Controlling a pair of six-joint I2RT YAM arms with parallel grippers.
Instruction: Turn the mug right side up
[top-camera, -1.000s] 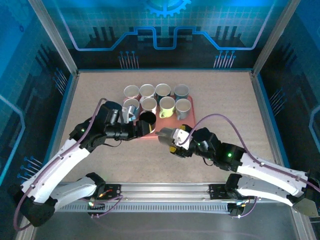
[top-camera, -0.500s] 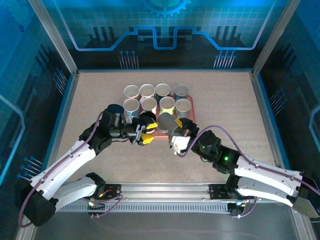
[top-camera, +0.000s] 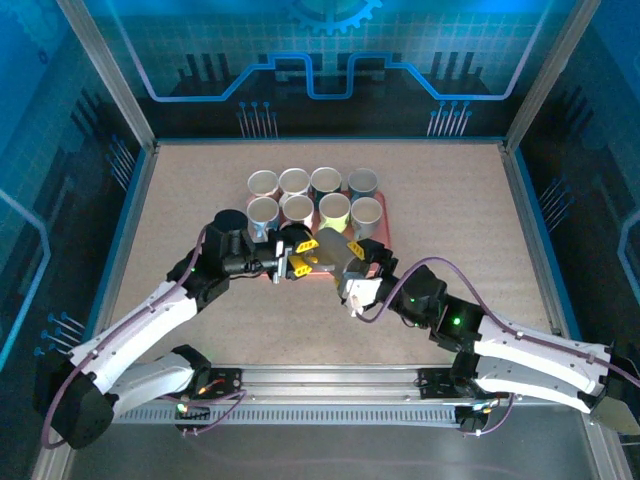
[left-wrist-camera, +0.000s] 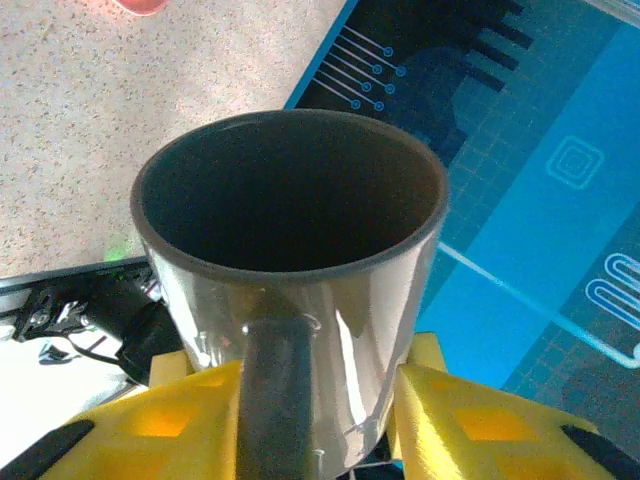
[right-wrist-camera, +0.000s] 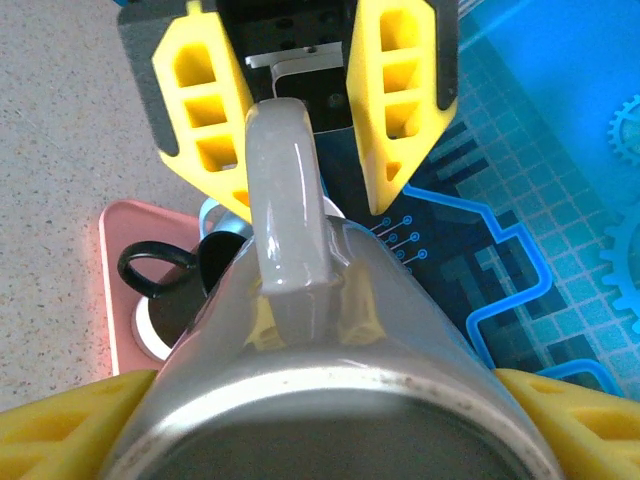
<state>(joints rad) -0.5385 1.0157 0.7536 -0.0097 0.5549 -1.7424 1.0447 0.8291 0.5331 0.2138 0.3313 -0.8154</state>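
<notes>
The grey mug's base is in my right gripper, so my left gripper should grasp the mug's handle and take over the mug before setting it upright.
The grey mug hangs tilted in the air above the front edge of the pink tray. My right gripper is shut on its base end; in the right wrist view the base ring of the mug sits between my right gripper's yellow fingers. My left gripper meets the mug from the left. Its fingers straddle the handle, with a gap on one side. In the left wrist view the dark mouth of the mug opens upward between my left gripper's partly narrowed jaws.
Several upright mugs stand in rows on the tray, among them a yellow one and a black one just under the held mug. Bare table lies left, right and in front of the tray. Blue panels wall the table.
My right gripper carried the grey mug up and back toward the tray. My left gripper swung right to meet it, and its jaws narrowed around the handle side.
</notes>
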